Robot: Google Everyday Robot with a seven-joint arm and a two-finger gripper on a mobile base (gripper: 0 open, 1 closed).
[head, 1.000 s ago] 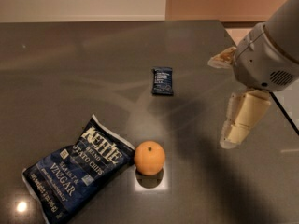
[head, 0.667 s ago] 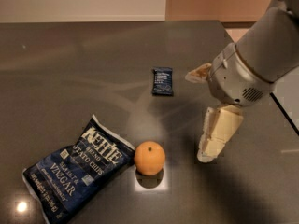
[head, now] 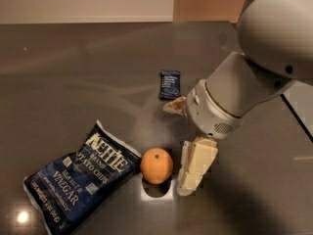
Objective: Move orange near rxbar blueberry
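The chips bag's corner (head: 137, 158) stops beside the orange (head: 156, 166). I expect the orange will come free as I lift it, leaving the bag lying still.
The orange (head: 156, 165) lies on the dark table (head: 73, 72), near the front middle. The rxbar blueberry (head: 169, 84), a small flat navy wrapper, lies farther back, apart from the orange. My gripper (head: 175, 148) is low over the table, just right of the orange. It is open and holds nothing. One pale finger (head: 195, 166) stands right next to the orange's right side. The other finger (head: 174, 106) points left, just in front of the bar. I cannot tell whether either finger touches the orange.
A large crinkled blue Kettle chips bag (head: 80, 180) lies left of the orange, its corner close to the fruit. My bulky white arm (head: 254, 67) fills the right side. The table's right edge (head: 296, 111) runs behind the arm.
My arm has swung left and down towards the orange, so the gripper now sits beside it. The orange, bar and bag have not moved.
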